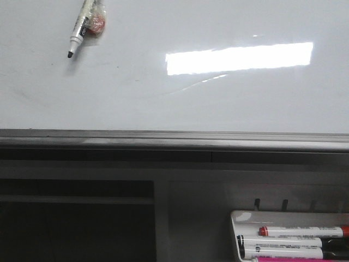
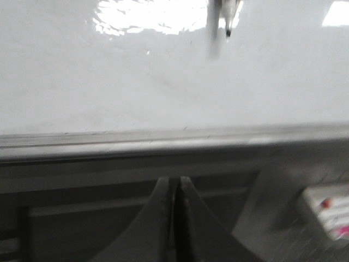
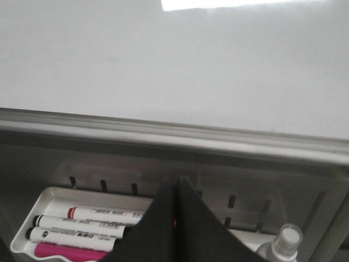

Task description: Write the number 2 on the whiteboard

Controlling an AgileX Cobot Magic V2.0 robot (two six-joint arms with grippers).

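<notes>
The small orange thing (image 1: 97, 23) is wrapped against the white marker by clear film (image 1: 94, 38), so I expect the orange thing to come along when I carry the marker.
The whiteboard (image 1: 163, 103) is glossy white, with a bright rectangular reflection (image 1: 240, 57) and a grey metal lower edge (image 1: 174, 139). No number 2 shows on it. A white marker (image 1: 79, 30) with a black tip hangs against the board at the upper left, beside a small orange thing (image 1: 96, 23). Its tip also shows in the left wrist view (image 2: 228, 24). Neither gripper shows in the front view. My left gripper (image 2: 174, 180) is shut and empty, below the board's edge (image 2: 163, 143). My right gripper (image 3: 175, 183) is shut and empty, over the marker tray, below the board (image 3: 163, 71).
A small white marker tray (image 1: 235, 218) sits under the board at the lower right. It holds several markers (image 3: 82, 224), one of them pink (image 3: 65, 252). A spray bottle (image 3: 283, 243) stands beside the tray. Dark shelving (image 1: 76, 218) lies below the board on the left.
</notes>
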